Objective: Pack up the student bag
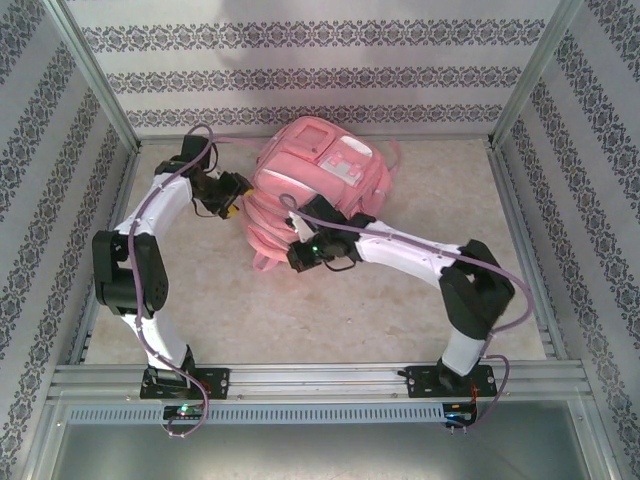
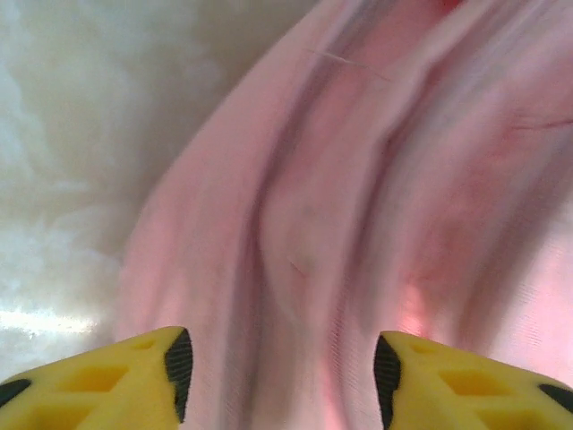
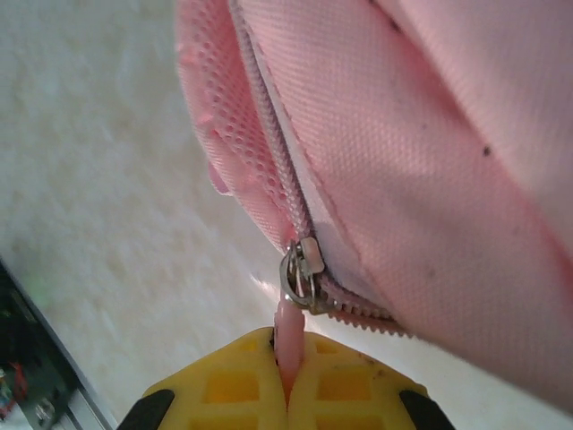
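Observation:
The zipper slider will move along its teeth when the robot pulls the pink tab (image 1: 265,262) with the bag (image 1: 316,180) held steady, because the tab is joined to the slider on the student bag's zipper.
The student bag (image 1: 320,170) is a large pink backpack lying at the back middle of the table. My left gripper (image 1: 232,200) is at the bag's left side. In the left wrist view it (image 2: 282,381) stands open, and the folded pink fabric (image 2: 358,197) lies just beyond the yellow fingers (image 2: 152,376), not pinched. My right gripper (image 1: 300,255) is at the bag's near edge. In the right wrist view it (image 3: 288,358) is shut on the pink zip pull (image 3: 288,322), which hangs from the metal slider (image 3: 303,273). Closed zip teeth (image 3: 269,134) run up from the slider, and open teeth trail to its right.
The beige tabletop (image 1: 300,320) lies between the bag and the arm bases. Patterned walls and metal posts (image 1: 95,75) enclose the table on three sides. A metal rail (image 1: 320,378) runs along the near edge.

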Robot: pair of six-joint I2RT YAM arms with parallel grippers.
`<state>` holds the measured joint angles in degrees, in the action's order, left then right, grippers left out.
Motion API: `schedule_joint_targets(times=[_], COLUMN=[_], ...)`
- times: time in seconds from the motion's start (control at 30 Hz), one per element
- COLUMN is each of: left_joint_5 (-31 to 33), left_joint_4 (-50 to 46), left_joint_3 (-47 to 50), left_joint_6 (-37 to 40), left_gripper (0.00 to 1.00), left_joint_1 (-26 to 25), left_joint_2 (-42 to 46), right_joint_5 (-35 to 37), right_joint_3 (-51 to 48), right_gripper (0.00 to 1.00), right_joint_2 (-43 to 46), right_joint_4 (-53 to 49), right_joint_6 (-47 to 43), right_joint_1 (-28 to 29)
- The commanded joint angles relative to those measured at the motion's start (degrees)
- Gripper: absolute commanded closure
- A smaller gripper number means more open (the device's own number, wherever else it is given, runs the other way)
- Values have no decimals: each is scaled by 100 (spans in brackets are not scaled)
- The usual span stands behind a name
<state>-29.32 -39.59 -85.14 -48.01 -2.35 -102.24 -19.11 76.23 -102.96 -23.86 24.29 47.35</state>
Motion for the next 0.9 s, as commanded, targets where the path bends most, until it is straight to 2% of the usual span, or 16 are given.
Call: schedule_joint_targets(times=[0.0,0.23,0.4,0.67,0.87], left_joint_5=[110,-182,-92,-203,-259], left_joint_4=[-170,121,61,472,578], left_joint_3=[21,1633,2088,2420,2250], left_joint_6=[-42,-592,-571,-775,-660], left_gripper=[40,41,43,52,61], left_joint_1=[-14,59,59,3,-186], left_joint_2=[459,1487,1823,1619,1193], right_joint_5=[-425,-424,-390,-468,-394], right_joint_3=[770,1215,1058,783,628], right_gripper=[100,100,100,100,100], right_joint_2=[-523,-901,-871,-750,-703], right_joint_4=[21,114,180,401,476], right_joint_6=[219,372,475,650,767], right_joint_1=[204,202,180,134,114])
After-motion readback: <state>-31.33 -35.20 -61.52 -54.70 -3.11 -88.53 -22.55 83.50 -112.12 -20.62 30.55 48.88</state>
